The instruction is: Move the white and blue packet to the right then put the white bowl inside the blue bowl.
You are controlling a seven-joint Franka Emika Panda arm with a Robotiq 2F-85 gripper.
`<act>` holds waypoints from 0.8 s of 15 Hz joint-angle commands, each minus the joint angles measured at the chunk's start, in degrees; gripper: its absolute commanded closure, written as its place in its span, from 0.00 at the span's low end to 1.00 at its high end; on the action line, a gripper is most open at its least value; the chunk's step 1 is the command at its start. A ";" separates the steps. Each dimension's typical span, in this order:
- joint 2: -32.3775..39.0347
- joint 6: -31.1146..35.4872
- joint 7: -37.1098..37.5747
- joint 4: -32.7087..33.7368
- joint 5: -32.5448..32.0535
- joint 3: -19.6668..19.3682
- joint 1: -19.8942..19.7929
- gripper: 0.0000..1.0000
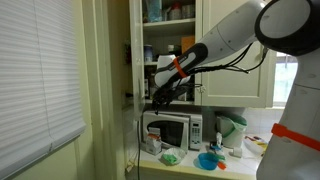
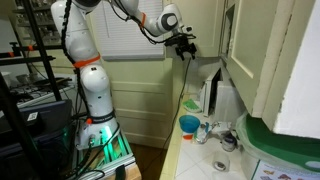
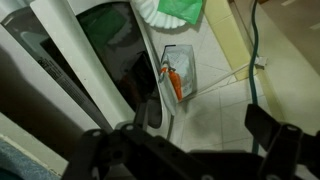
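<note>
The packet with orange markings (image 3: 181,72) is in line with my gripper's open fingers. I keep going down toward its top edge until the fingers are on both sides of it.
My gripper (image 1: 160,97) hangs high above the counter in front of the cabinet, open and empty; it also shows in an exterior view (image 2: 186,46) and in the wrist view (image 3: 190,150). The white bowl (image 1: 170,157) sits on the counter in front of the microwave, and shows in an exterior view (image 2: 191,103) and at the top of the wrist view (image 3: 178,10). The blue bowl (image 1: 208,160) sits beside it (image 2: 189,123). A small white and blue packet (image 1: 221,143) stands just behind the blue bowl. It is out of the wrist view.
A microwave (image 1: 172,130) stands at the back of the counter (image 3: 100,60). A white-and-green bin (image 1: 232,128) stands past the packet. A flat packet with orange markings (image 3: 177,72) lies by the microwave. Open cabinet shelves (image 1: 165,15) are above. A gas stove is nearby.
</note>
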 commanded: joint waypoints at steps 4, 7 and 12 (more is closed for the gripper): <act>12.79 -1.08 3.13 9.42 0.64 -1.65 -1.37 0.00; 17.55 -1.19 1.65 13.09 1.28 -2.01 -0.99 0.00; 22.44 -2.91 -2.08 17.00 4.07 -1.80 -1.19 0.00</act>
